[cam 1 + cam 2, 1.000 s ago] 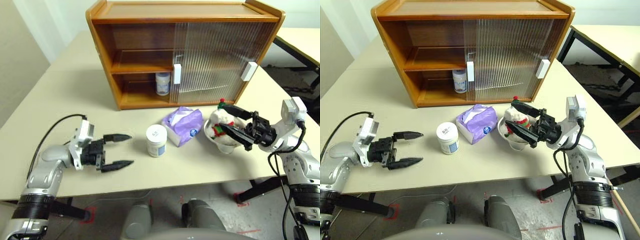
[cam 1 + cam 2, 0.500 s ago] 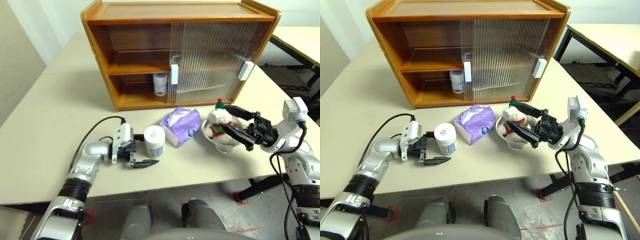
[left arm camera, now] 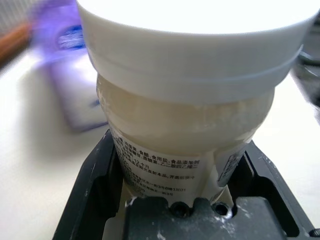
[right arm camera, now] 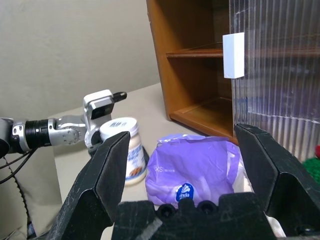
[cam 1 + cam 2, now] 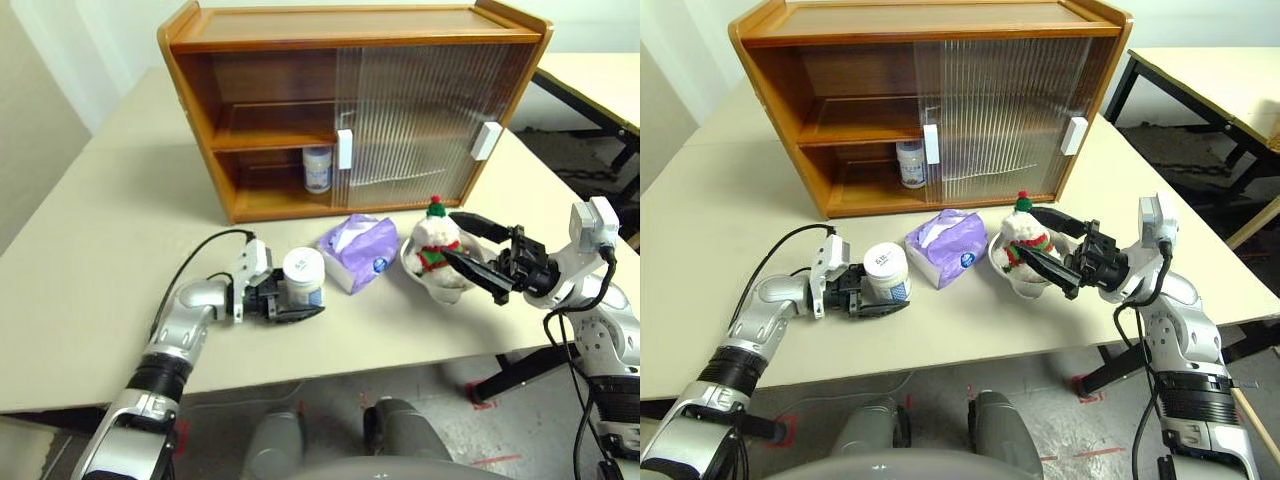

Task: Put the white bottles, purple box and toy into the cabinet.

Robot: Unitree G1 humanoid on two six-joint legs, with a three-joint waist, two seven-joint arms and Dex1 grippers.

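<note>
The white bottle (image 5: 304, 272) is upright in my left gripper and the cabinet's bottom beside the second bottle (image 5: 275, 192) is free, so I should now carry the white bottle until it stands there.
One white bottle (image 5: 303, 275) stands on the table, left of the purple box (image 5: 355, 250). My left gripper (image 5: 308, 297) lies level around this bottle, shut on it; in the left wrist view the bottle (image 3: 190, 100) sits deep between both fingers (image 3: 97, 175). A second white bottle (image 5: 318, 168) stands on the lower floor of the cabinet (image 5: 190, 90), beside the door edge. The toy (image 5: 432, 245) sits in its white bowl (image 5: 412, 268) right of the box. Open and holding nothing, my right gripper (image 5: 448, 236) hovers at the toy's right side.
The cabinet's two ribbed sliding doors (image 5: 420, 110) cover its middle and right; the left bay is open. The purple box lies between the bottle and the bowl, close to both. Another table (image 5: 600, 75) stands at the back right. The table's front edge runs just below my left gripper.
My left gripper travelled right along the table to the bottle, slid its fingers around it and narrowed them onto it. The right gripper stayed by the toy.
</note>
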